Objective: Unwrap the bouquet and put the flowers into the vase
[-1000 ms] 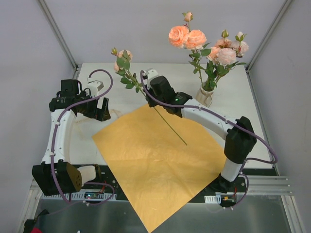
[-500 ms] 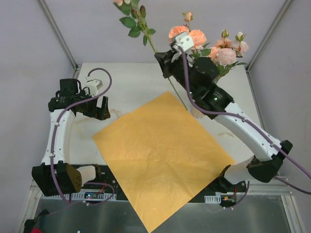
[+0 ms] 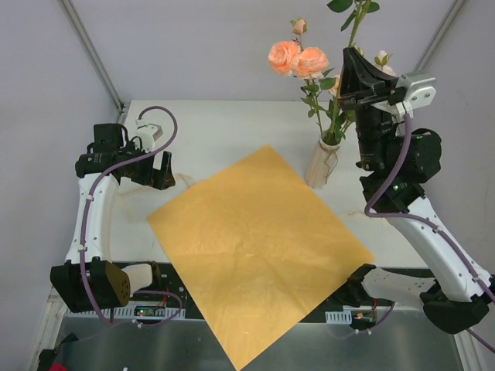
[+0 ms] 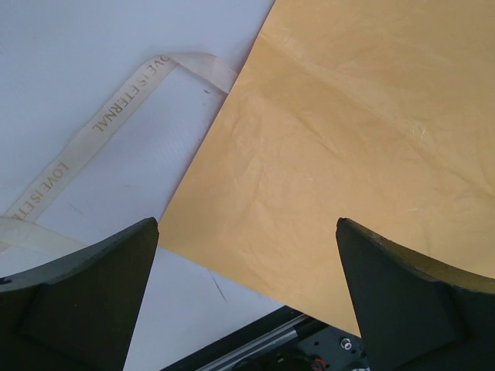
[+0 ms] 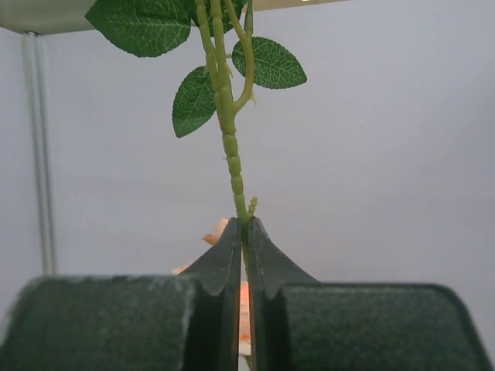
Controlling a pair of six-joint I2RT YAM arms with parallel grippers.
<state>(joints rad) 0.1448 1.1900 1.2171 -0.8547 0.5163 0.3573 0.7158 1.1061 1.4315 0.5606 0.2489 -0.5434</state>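
The green stem [image 3: 355, 29] is upright and points down at the vase's opening [image 3: 331, 141]. My right gripper should keep lowering the flower and let go once its stem stands inside the vase.
The bouquet's orange paper [image 3: 255, 247] lies flat and unwrapped on the table, also covering about half of the left wrist view [image 4: 348, 139]. The slim cream vase [image 3: 323, 162] stands at the back right with several peach-pink flowers [image 3: 298, 60] in it. My right gripper [image 3: 348, 58] is raised above and just right of the vase, shut on the thin green stem [image 5: 228, 131] of one flower, whose leaves [image 3: 340, 5] reach the top edge; its bloom is out of view. The fingertips [image 5: 246, 228] pinch the stem upright. My left gripper [image 3: 164, 171] hovers open over the paper's left edge [image 4: 247, 255], holding nothing.
A cream ribbon [image 4: 116, 116] printed with gold letters lies loose on the white table [image 3: 216, 124] left of the paper. The paper's near corner hangs over the front edge, above the arm bases. Grey walls and frame posts [image 3: 93, 54] enclose the back.
My right arm has lifted the flower off the paper and swung it right and up, from the table's middle to above the vase. The left arm has stayed still.
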